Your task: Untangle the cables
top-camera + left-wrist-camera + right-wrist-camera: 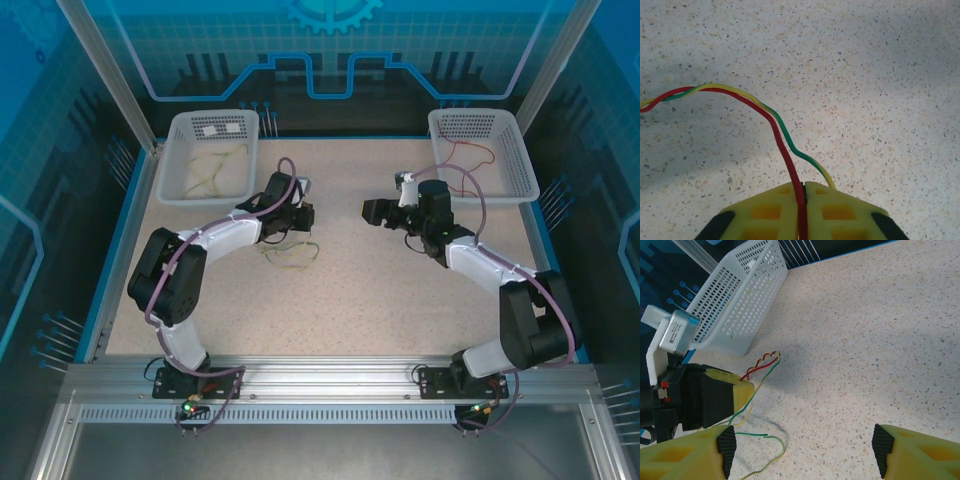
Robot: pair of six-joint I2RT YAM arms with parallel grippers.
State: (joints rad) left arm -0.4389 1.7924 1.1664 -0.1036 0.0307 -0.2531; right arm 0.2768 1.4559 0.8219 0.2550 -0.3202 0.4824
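Note:
The red cable in the robot's left gripper twists (701,88) around the yellow-green cable, so the robot should bring them to its right gripper, which should clamp only the red cable (771,115) close to the left gripper's fingers.
My left gripper (804,189) is shut on a red cable (774,127), which runs up and left and twists with a yellow-green cable (790,142) that passes beside the right finger. From above, the left gripper (304,216) sits at mid-table over a loose heap of yellow-green cables (290,255). My right gripper (370,212) faces it from the right, a short gap away. In the right wrist view the right gripper (805,450) is wide open with bare table between its pads; the twisted red and yellow-green cables (762,362) stick out of the left gripper (720,392), and a yellow-green cable (771,450) lies by the left pad.
A white basket (180,170) at the back left holds pale cables. A second white basket (520,165) at the back right holds red cables. A blue rim (118,240) borders the speckled table. The left basket's wall (740,300) stands beyond the left gripper.

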